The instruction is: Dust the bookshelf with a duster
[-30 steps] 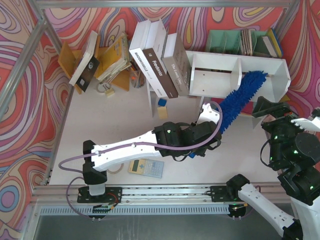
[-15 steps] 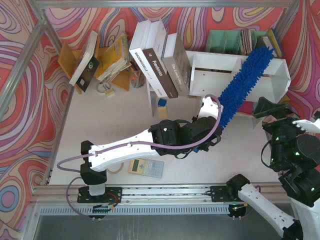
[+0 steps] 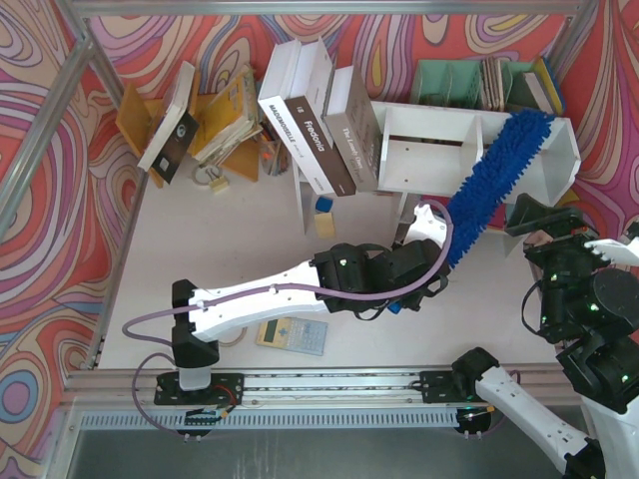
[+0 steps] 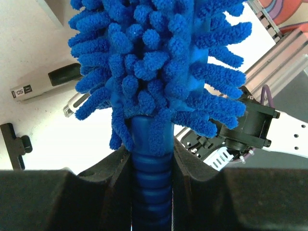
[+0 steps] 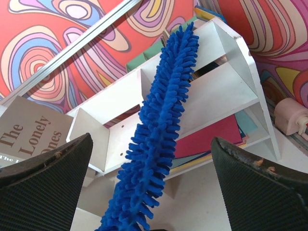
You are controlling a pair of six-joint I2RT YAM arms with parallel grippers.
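The duster's tip [image 3: 537, 120] is already at the bookshelf's back edge by the green file organiser, so next my left gripper pulls the duster back over the front edge [image 3: 484, 197].
The bright-blue fluffy duster [image 3: 496, 178] lies slanted across the right compartment of the white bookshelf [image 3: 429, 150], its tip at the shelf's back right corner. My left gripper [image 3: 440, 249] is shut on the duster's ribbed blue handle [image 4: 151, 185], just below the fluffy head [image 4: 154, 62]. Both dark pads press the handle's sides. My right gripper [image 3: 539, 225] hovers open in front of the shelf's right end, holding nothing. In the right wrist view the duster [image 5: 161, 130] runs up between its wide-apart fingers [image 5: 57, 163], over the bookshelf [image 5: 211, 91].
Large books [image 3: 319, 130] lean against the shelf's left end. A green file organiser [image 3: 459, 80] stands behind it, a yellow rack [image 3: 215, 120] at back left. A calculator [image 3: 292, 334] lies near the left arm, a small blue cube [image 3: 322, 205] beside the books. Coloured folders [image 5: 207, 139] fill the lower tier.
The duster swept from the shelf's middle ledge up and right to its back right corner. The left arm then shifted slightly right and nearer. The right arm stayed put.
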